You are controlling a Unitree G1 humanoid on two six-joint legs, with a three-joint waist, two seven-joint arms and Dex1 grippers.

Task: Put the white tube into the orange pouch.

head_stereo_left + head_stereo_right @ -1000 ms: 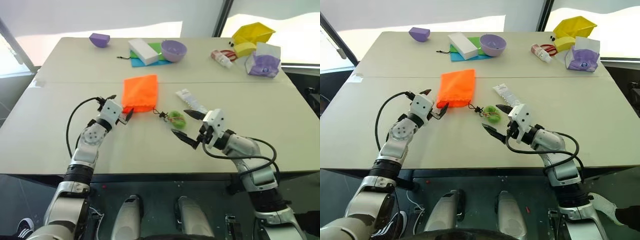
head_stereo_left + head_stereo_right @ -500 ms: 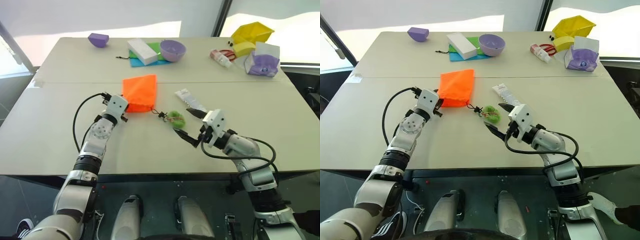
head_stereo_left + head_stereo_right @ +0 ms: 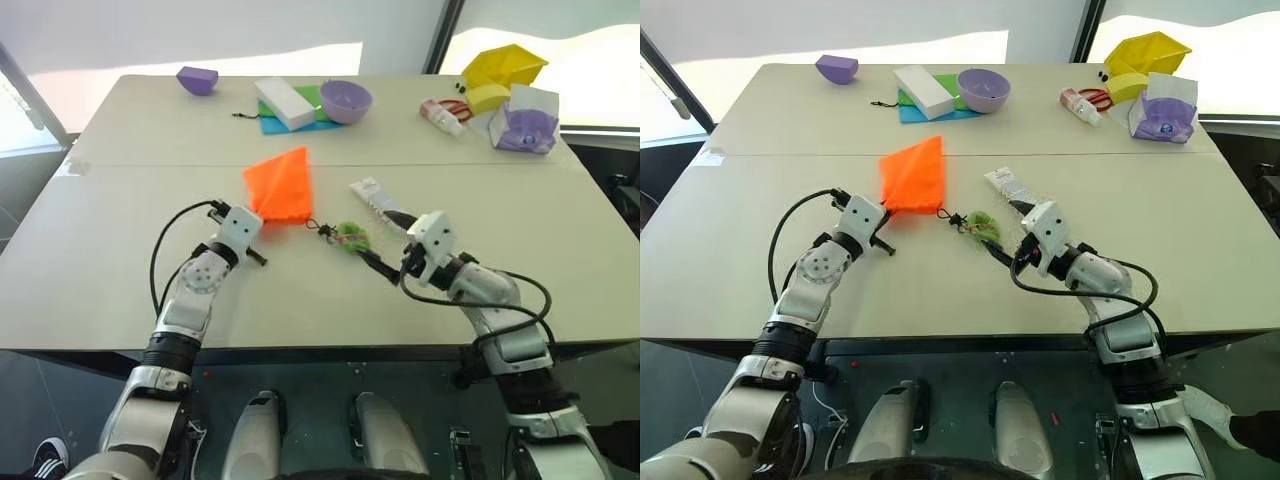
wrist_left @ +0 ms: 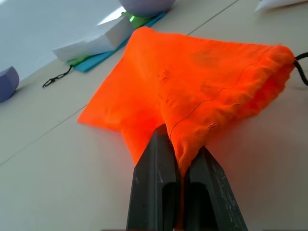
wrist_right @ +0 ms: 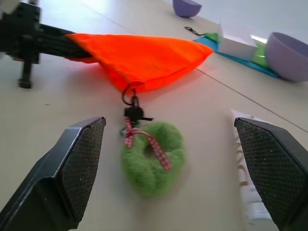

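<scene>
A black toggle [image 3: 326, 231] is sitting on the dark cord, so I expect the orange pouch's opening [image 3: 288, 220] to draw shut when I slide the toggle away from the fuzzy green ring.
The orange pouch [image 3: 282, 187] lies mid-table, bunched into a triangle. My left gripper [image 3: 254, 238] is shut on the pouch's near left corner, and fabric [image 4: 202, 82] is pinched between the black fingers [image 4: 156, 163]. The pouch's dark cord runs to a fuzzy green ring [image 3: 350, 236]. The white tube [image 3: 378, 198] lies flat just right of the ring. My right gripper [image 3: 380, 238] is open and level; in the right wrist view the ring [image 5: 151, 156] sits between its fingers and the tube [image 5: 248, 192] lies by one finger. It touches neither.
Along the far edge stand a purple half-bowl [image 3: 198, 79], a white block [image 3: 286, 103] on teal and green cloth, a purple bowl [image 3: 346, 100], a small red-marked tube [image 3: 443, 115], a yellow container [image 3: 505, 70] and a purple and white tissue pack.
My left gripper went from open to shut on the pouch's near corner, and the pouch bunched from a flat rectangle into a triangle. My right gripper moved forward to the green ring and tube.
</scene>
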